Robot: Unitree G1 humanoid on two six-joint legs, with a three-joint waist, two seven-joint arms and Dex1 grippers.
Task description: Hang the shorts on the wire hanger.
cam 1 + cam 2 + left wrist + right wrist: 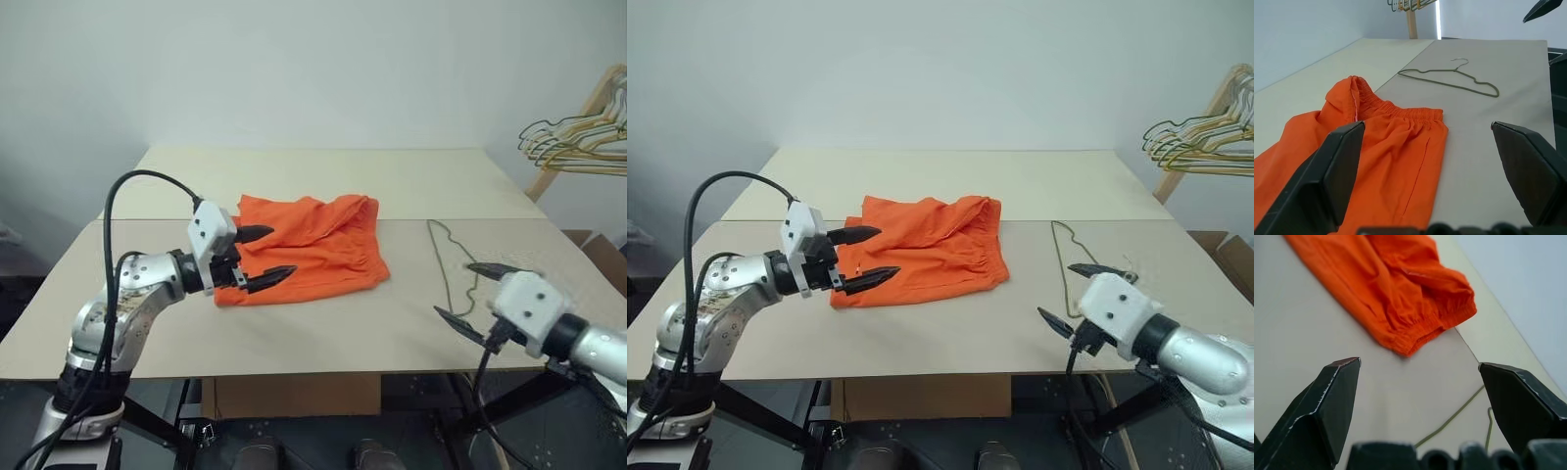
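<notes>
The waistband's near corner (383, 277) faces my open right gripper across clear table (413, 284), so I should keep moving toward that corner until my fingers close on it.
The orange shorts (313, 247) lie crumpled on the beige table (323, 328), their gathered waistband toward the right. The thin wire hanger (453, 264) rests flat on the table to the right of them, a gap of bare table between the two. My left gripper (266, 257) hovers open over the shorts' left edge, its fingers spread one above the other. Over the table's front right part my right gripper (478, 291) stands open, close to the hanger's near end, with nothing between its fingers. The left wrist view shows the shorts (1386, 156) and the hanger (1449, 81) beyond them.
A wooden rack with bunched yellowish and green hangers (578, 137) stands at the far right beyond the table. A seam runs across the tabletop under the back part of the shorts. A cardboard box (294, 397) sits under the front edge.
</notes>
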